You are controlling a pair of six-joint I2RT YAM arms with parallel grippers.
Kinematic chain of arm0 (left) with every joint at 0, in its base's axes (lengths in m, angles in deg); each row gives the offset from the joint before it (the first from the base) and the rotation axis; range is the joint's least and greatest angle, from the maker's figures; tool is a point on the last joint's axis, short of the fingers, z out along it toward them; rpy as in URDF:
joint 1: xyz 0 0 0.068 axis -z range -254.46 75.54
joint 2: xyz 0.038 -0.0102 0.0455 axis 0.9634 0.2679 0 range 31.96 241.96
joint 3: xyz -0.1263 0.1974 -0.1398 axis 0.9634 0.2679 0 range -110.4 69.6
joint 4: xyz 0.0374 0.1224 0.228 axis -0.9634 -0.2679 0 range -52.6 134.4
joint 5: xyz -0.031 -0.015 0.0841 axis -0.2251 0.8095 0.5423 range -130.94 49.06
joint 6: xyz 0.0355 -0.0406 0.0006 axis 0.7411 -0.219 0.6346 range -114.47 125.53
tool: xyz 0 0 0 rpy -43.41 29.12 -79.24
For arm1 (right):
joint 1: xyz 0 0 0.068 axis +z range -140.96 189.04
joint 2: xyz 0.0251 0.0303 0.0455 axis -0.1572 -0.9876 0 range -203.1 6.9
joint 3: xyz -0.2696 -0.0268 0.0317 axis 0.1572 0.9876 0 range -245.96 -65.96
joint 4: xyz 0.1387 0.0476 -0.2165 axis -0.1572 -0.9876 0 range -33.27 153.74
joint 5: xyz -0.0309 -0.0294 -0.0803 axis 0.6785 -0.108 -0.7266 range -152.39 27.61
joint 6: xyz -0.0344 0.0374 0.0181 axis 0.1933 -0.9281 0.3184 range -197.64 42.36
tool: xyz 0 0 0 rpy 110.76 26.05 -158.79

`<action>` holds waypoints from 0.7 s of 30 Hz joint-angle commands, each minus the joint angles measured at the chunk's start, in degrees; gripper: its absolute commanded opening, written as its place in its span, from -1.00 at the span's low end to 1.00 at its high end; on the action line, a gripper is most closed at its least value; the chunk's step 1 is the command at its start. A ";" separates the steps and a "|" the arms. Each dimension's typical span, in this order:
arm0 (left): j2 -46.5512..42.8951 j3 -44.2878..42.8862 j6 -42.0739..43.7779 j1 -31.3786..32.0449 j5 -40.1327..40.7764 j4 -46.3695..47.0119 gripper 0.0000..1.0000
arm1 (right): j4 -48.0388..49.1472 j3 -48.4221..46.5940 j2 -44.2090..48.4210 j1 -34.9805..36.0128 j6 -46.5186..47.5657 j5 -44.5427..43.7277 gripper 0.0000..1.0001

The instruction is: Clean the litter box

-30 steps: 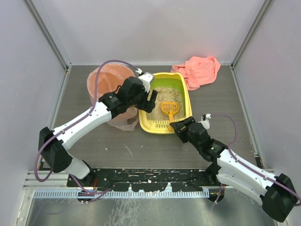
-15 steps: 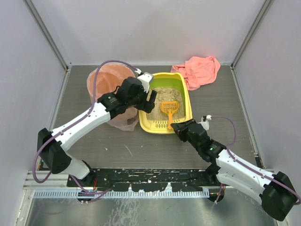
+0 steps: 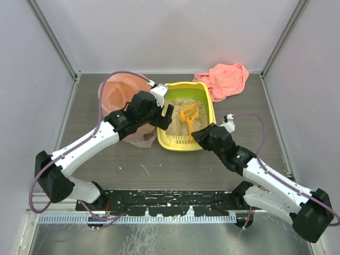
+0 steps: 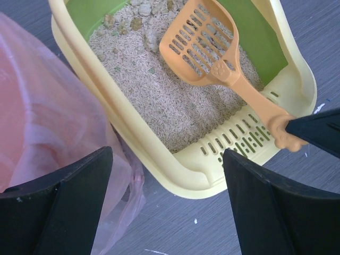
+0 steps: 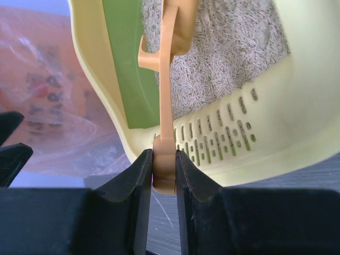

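Observation:
The scoop is in my right gripper only by its handle's end (image 4: 280,132), so next my left gripper grips the stub (image 4: 221,70) near the scoop's head before my right gripper lets go.
The litter box (image 3: 211,112) is a yellow tray, green inside, with beige litter (image 4: 159,90) and a slotted near rim (image 4: 239,141). My right gripper (image 3: 196,135) is shut on the handle end of an orange slotted scoop (image 3: 189,113). It holds the scoop tilted over the litter, seen edge-on in the right wrist view (image 5: 166,95). The scoop head (image 4: 204,42) hangs above the sand. My left gripper (image 4: 166,159) is open and empty over the tray's left near corner, beside the pink-lined bin (image 3: 119,93). Small clumps (image 4: 133,21) lie at the tray's far end.
The round bin with the pink bag (image 4: 48,117) stands touching the tray's left side. A pink cloth (image 3: 227,78) lies at the back right corner. Grey walls close in the table on three sides.
My right gripper has pushed forward and lifted the scoop, whose head now tilts up and left over the litter. My left arm has shifted slightly left and back.

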 commanded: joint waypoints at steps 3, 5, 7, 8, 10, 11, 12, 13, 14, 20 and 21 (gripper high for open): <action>-7.68 5.42 4.90 0.05 3.34 12.18 0.73 | -9.35 -13.83 -5.77 -4.05 19.97 8.32 -0.94; -10.38 9.11 7.78 -0.01 2.93 17.29 0.73 | -12.78 -17.67 -7.54 -6.62 25.07 12.44 -0.95; -12.56 13.91 10.26 -0.01 1.37 23.42 0.82 | -16.69 -21.50 -9.18 -8.81 29.66 15.67 -0.95; -13.12 16.18 11.89 0.01 0.21 26.87 0.81 | -18.54 -23.43 -9.88 -9.69 31.62 16.95 -0.95; -14.26 21.23 15.26 0.06 -2.62 35.22 0.79 | -21.66 -26.57 -11.09 -11.15 35.53 18.49 -0.95; -14.63 23.97 17.16 0.01 -4.44 39.92 0.78 | -23.22 -28.09 -11.79 -11.72 37.08 19.21 -0.95; -15.05 26.27 18.77 -0.01 -5.73 44.23 0.78 | -24.89 -29.48 -12.37 -12.36 38.54 19.92 -0.95; -15.15 28.04 20.51 0.06 -7.16 48.05 0.81 | -26.33 -30.77 -13.04 -12.87 39.79 20.60 -0.95; -14.97 29.36 22.53 -0.01 -9.53 50.78 0.83 | -27.51 -31.78 -13.57 -13.37 40.88 21.36 -0.95; -10.70 31.25 38.26 0.36 -23.63 59.51 0.67 | -31.60 -35.19 -15.50 -14.21 44.49 24.21 -0.95; -9.89 32.19 40.66 0.62 -25.63 62.66 0.65 | -32.08 -35.54 -15.68 -14.23 44.67 24.26 -0.95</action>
